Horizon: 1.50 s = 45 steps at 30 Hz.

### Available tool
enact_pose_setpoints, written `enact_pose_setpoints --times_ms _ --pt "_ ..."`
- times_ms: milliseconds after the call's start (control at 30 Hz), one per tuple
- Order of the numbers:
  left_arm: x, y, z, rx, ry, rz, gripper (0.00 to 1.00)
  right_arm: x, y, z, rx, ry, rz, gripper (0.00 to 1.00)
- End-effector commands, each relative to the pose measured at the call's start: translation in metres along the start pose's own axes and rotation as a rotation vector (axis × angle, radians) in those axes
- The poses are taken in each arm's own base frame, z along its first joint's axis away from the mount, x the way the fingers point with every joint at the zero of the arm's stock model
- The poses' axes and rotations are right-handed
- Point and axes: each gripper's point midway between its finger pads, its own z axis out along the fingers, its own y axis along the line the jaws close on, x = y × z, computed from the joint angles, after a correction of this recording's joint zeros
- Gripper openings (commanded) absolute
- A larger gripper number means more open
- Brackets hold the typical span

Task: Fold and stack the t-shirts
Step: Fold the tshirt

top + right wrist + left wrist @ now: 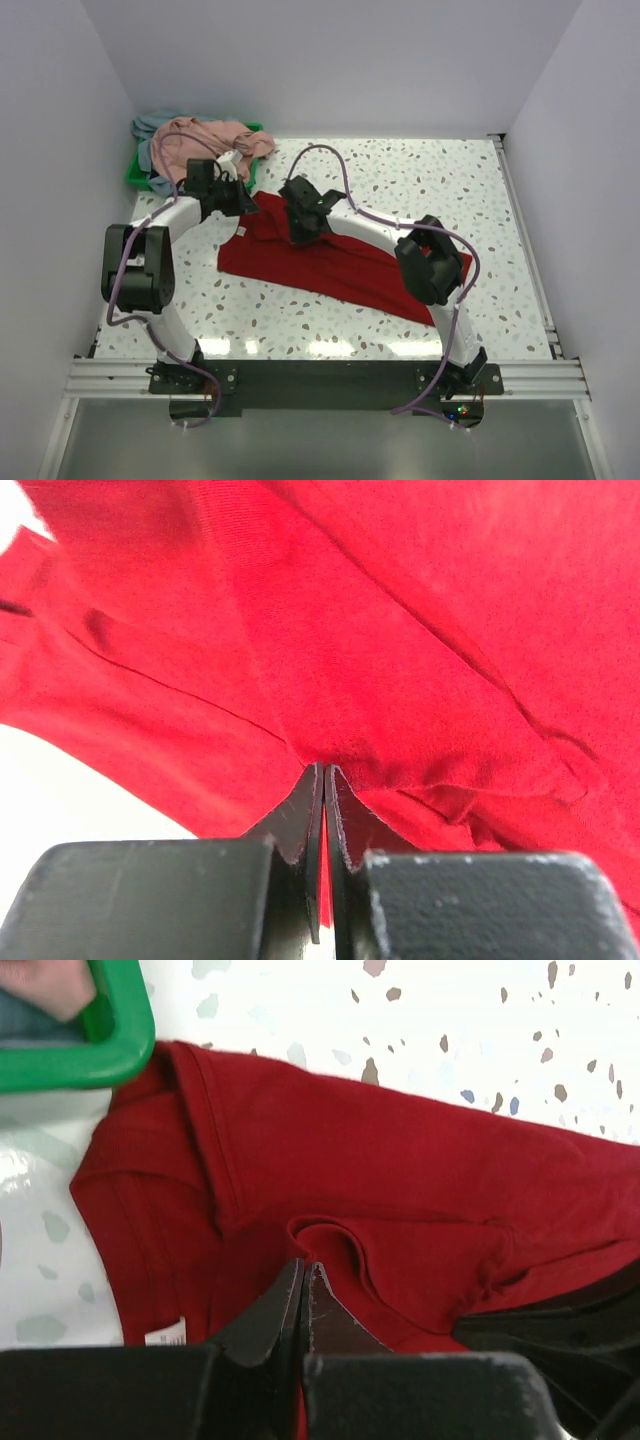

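My left gripper should keep pulling until the red t-shirt's raised fold [328, 1230] meets the red t-shirt's near edge [262, 277], because my grippers are pinching that fold and that edge is clear.
The bright red t-shirt [340, 272] lies crumpled across the middle of the table. My left gripper [243, 205] is at its far left end, near the collar. In the left wrist view the gripper [303, 1263] is shut on a raised fold of the red t-shirt [400, 1160]. My right gripper [298, 235] is just to the right, well in from the shirt's upper edge. Seen from the right wrist, this gripper [323, 768] is shut on a pinch of the red cloth [400, 630]. The dusty pink t-shirt [215, 138] and the grey-blue t-shirt [150, 125] are heaped at the far left corner.
A green tray [133, 176] holds the pink and grey-blue heap against the left wall, and its rim [110, 1055] is close beside the red shirt's sleeve. White walls close in the left, back and right. A metal rail runs along the table's near edge.
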Motion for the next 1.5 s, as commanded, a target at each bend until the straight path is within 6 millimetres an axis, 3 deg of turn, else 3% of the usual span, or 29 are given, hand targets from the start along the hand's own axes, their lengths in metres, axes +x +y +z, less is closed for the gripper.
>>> enact_pose_setpoints --times_ms 0,367,600,1033,1267,1467 --pt "0.001 -0.004 -0.019 -0.009 -0.01 0.04 0.0 0.005 0.006 -0.022 -0.036 0.016 0.001 0.0" --pt "0.043 -0.014 -0.041 0.013 0.089 0.053 0.0 0.02 -0.005 -0.033 -0.009 0.047 0.011 0.0" --pt "0.082 -0.016 -0.049 -0.016 0.237 0.005 0.0 0.025 -0.006 -0.034 -0.011 0.068 0.021 0.0" --pt "0.117 -0.021 -0.059 -0.047 0.36 0.025 0.0 0.045 -0.02 -0.035 0.03 0.113 0.024 0.0" --pt "0.138 -0.035 -0.066 -0.012 0.408 0.049 0.08 0.047 -0.025 -0.039 0.048 0.11 0.024 0.0" --pt "0.14 -0.015 -0.072 -0.149 0.431 0.05 0.22 0.051 -0.026 -0.04 0.044 0.12 0.029 0.0"
